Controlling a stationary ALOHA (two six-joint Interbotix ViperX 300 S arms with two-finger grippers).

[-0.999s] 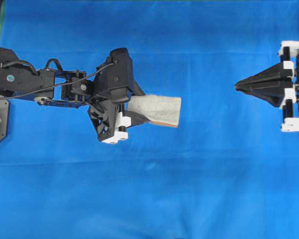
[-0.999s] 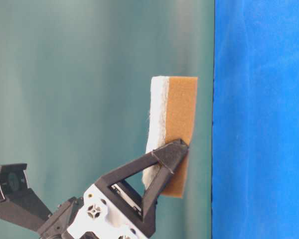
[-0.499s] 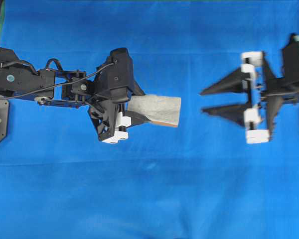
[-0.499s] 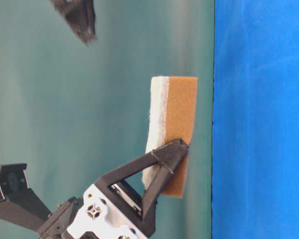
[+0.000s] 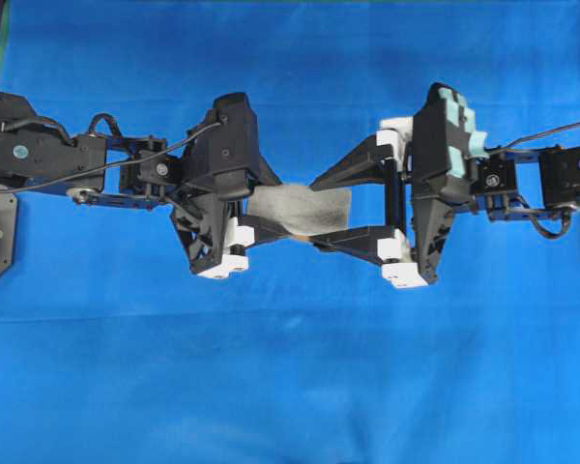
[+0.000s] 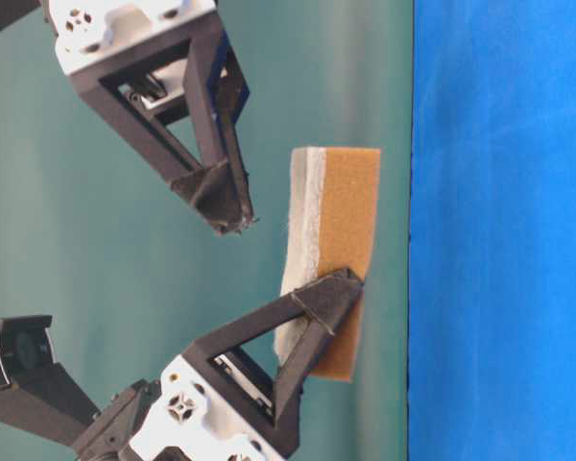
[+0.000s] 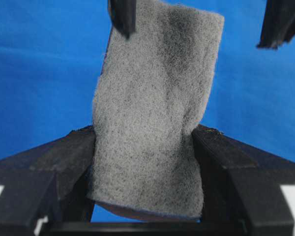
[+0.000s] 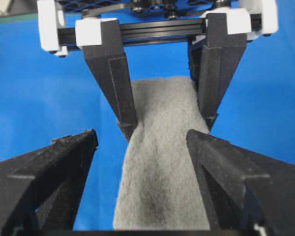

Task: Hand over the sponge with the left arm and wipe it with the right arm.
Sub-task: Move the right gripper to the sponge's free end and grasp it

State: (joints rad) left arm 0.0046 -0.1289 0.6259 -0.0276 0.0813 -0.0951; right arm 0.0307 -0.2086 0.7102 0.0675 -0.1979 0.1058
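Note:
The sponge's sides draw (image 8: 160, 167) in between my left gripper's fingers (image 8: 136, 125), so the sponge will crease along its middle when I squeeze and wipe with it.
The sponge (image 5: 314, 205) hangs in the air above the blue cloth, grey top up, orange-brown layer (image 6: 348, 216) showing in the table-level view. My left gripper (image 5: 280, 209) is shut on one end of it; in the left wrist view both fingers press its sides (image 7: 152, 147). My right gripper (image 5: 312, 213), with teal pads on its housing, is open and above the sponge's free end, not yet around it. In the right wrist view (image 8: 142, 140) one finger lies close along the sponge (image 8: 162, 187). Blue cloth shows between the other finger and the sponge.
Blue cloth (image 5: 290, 367) covers the whole table. The left arm's base (image 5: 0, 193) sits at the left edge and the right arm's links (image 5: 551, 179) reach in from the right. A teal wall (image 6: 125, 240) stands behind in the table-level view.
The right arm has come in from the right edge, its jaws have gone from shut to wide open, and they are now just above the sponge. The left arm and sponge have not moved.

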